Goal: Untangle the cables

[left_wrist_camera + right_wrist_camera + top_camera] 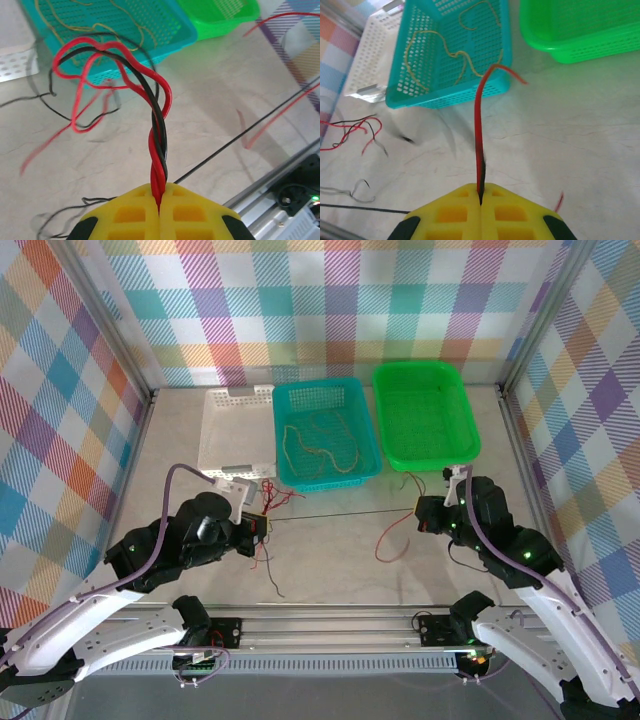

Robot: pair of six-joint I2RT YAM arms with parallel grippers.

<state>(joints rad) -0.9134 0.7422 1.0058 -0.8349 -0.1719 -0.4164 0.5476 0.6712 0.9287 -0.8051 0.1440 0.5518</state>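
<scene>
My right gripper should keep pulling, as the red cable (383,543) hangs clear of the twisted bunch, until the taut black cable (345,512) springs free, and then let go of the red cable.
My left gripper (262,525) is shut on a twisted bunch of red and black cables (158,150); above the yellow fingers (190,210) they spread into loops. From there a thin black cable (340,516) runs taut across the table to my right gripper (422,510). The right gripper (480,195) is shut on a red cable (479,115) with a black one beside it at the jaws. A loose red end (392,533) hangs down to the table below the right gripper. More red and black strands (266,558) trail on the table by the left gripper (160,192).
At the back, a teal basket (368,465) holds yellowish and brown wires (318,445). It stands between a green basket (470,435) on the right and a white basket (215,430) on the left. Checked walls close in the sides, and a metal rail (330,625) lines the near edge.
</scene>
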